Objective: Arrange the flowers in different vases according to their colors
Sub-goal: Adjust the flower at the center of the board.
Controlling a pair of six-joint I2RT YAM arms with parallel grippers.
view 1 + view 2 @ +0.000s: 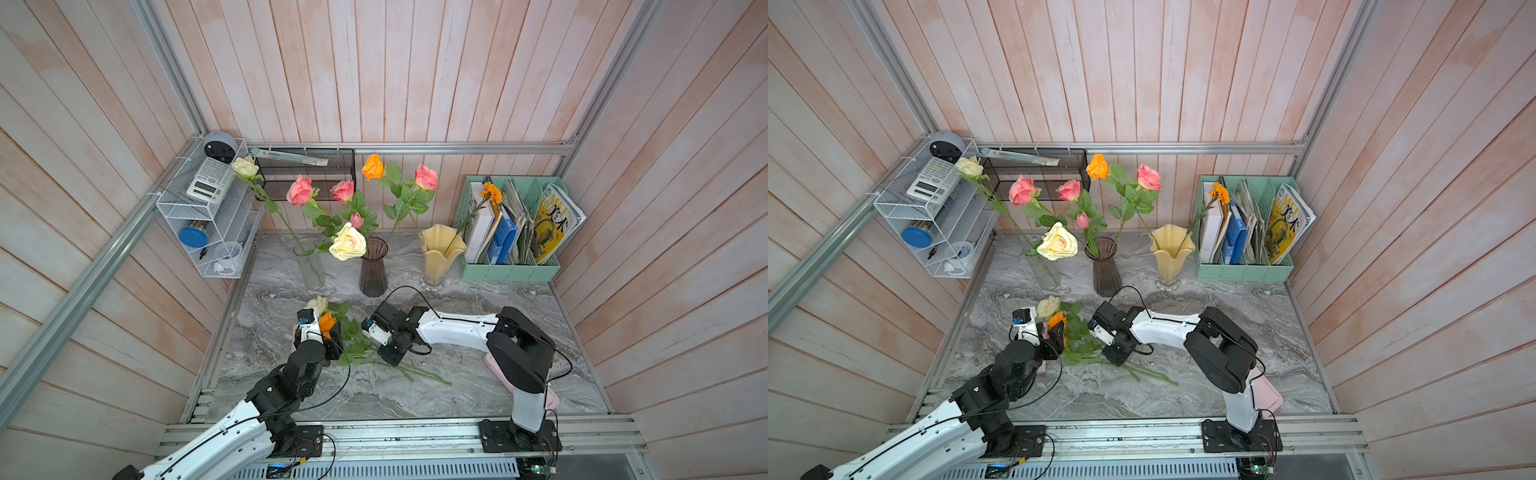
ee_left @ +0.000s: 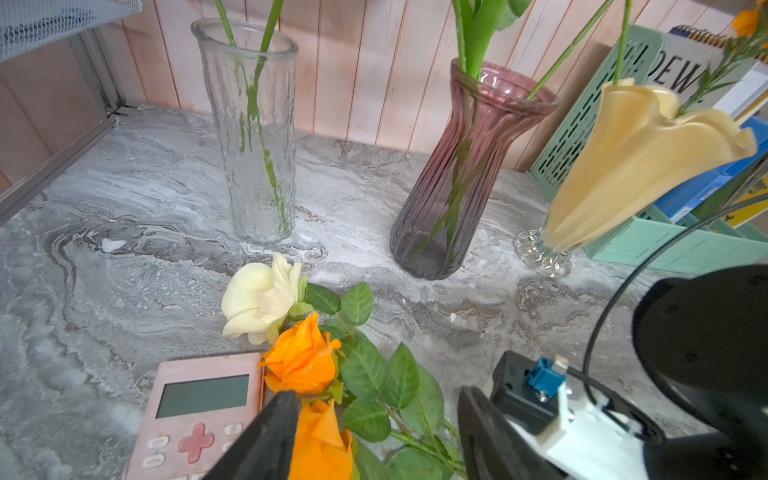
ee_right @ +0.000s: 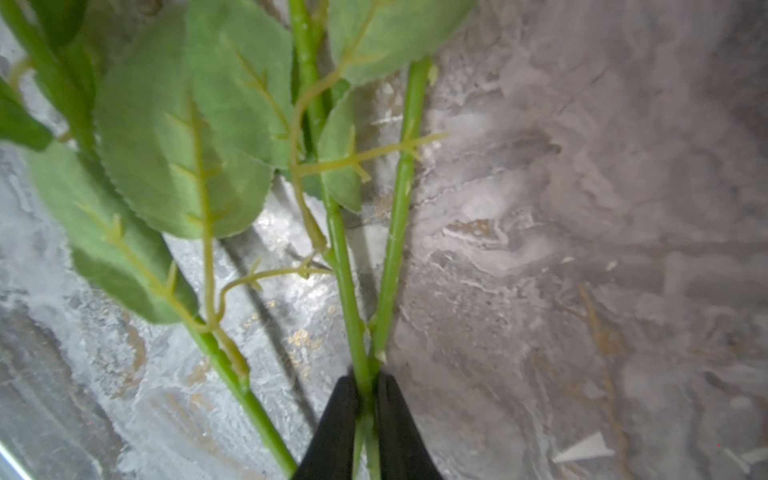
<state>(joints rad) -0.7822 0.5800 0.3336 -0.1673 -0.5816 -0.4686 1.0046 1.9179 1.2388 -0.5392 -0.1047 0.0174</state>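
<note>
The robot's right gripper is pinching the cream rose's stem [image 3: 387,308] along with an orange rose's stem, so the robot should pull both clear, open and take hold of only the orange rose's stem [image 3: 340,248].
Three vases stand at the back: a clear glass one [image 1: 309,266] [image 2: 253,137] holding cream roses [image 1: 348,242], a purple ribbed one [image 1: 373,268] [image 2: 465,174] holding pink roses [image 1: 300,190], and a pale yellow one [image 1: 440,253] [image 2: 636,166] holding an orange flower [image 1: 491,192]. Loose flowers lie on the table: a cream rose [image 2: 259,301] and two orange roses [image 2: 301,361]. My left gripper [image 2: 376,397] [image 1: 328,328] is open, its fingers either side of the nearer orange rose and its leaves. My right gripper [image 3: 365,382] [image 1: 392,359] is shut on two green stems [image 3: 345,249].
A pink calculator [image 2: 199,407] lies beside the left fingers. A mint-green file holder [image 1: 511,266] with books stands at the back right. On the left wall hangs a white wire shelf [image 1: 208,216]. A black mesh basket [image 1: 307,174] hangs on the back wall. A pink flat thing [image 1: 498,374] lies under the right arm.
</note>
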